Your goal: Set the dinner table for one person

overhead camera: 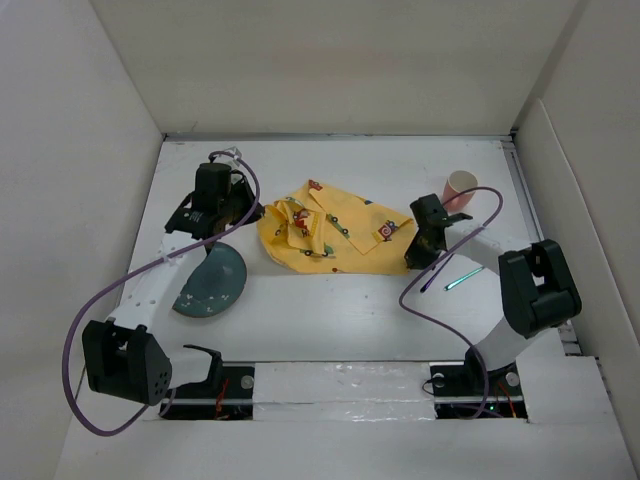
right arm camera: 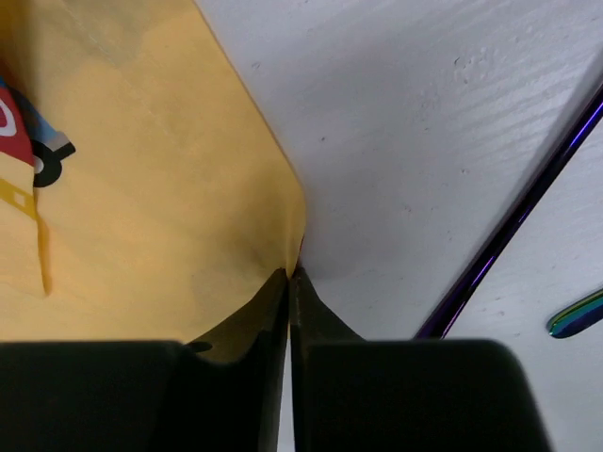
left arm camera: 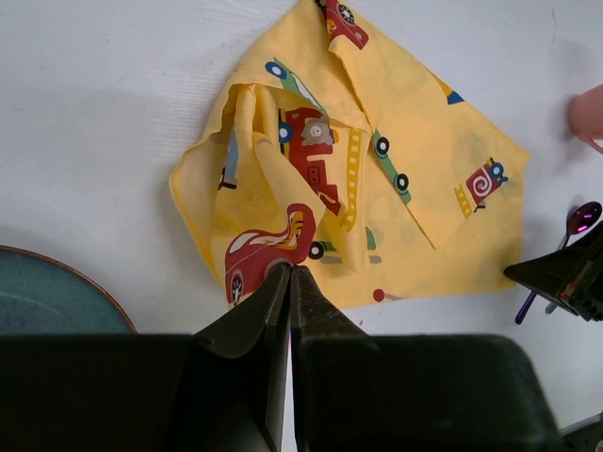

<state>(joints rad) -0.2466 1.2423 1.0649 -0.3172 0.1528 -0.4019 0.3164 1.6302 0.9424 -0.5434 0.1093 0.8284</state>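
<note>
I should use both grippers to pick up the yellow placemat by its corners (overhead camera: 266, 213), pull it tight and lay it flat, because it lies bunched in folds (overhead camera: 303, 226) near my left gripper.
The white dinner table (overhead camera: 330, 310) holds a crumpled yellow placemat (overhead camera: 330, 232) printed with cartoon cars, lying mid-table. My left gripper (overhead camera: 248, 213) hangs above the placemat's left edge; in the left wrist view its jaws (left arm camera: 290, 270) are shut on a raised fold of the cloth, at the red car print on the placemat (left arm camera: 377, 160). My right gripper (overhead camera: 418, 258) is low at the placemat's right corner. In the right wrist view it (right arm camera: 292, 273) is shut on the cloth's edge (right arm camera: 141, 188), which puckers into the tips.
A teal plate (overhead camera: 212, 283) lies under the left arm, near left. A pink cup (overhead camera: 460, 187) stands at the back right. Iridescent cutlery (overhead camera: 463, 277) lies right of the right gripper; a purple handle (right arm camera: 528, 207) shows close by. White walls surround the table.
</note>
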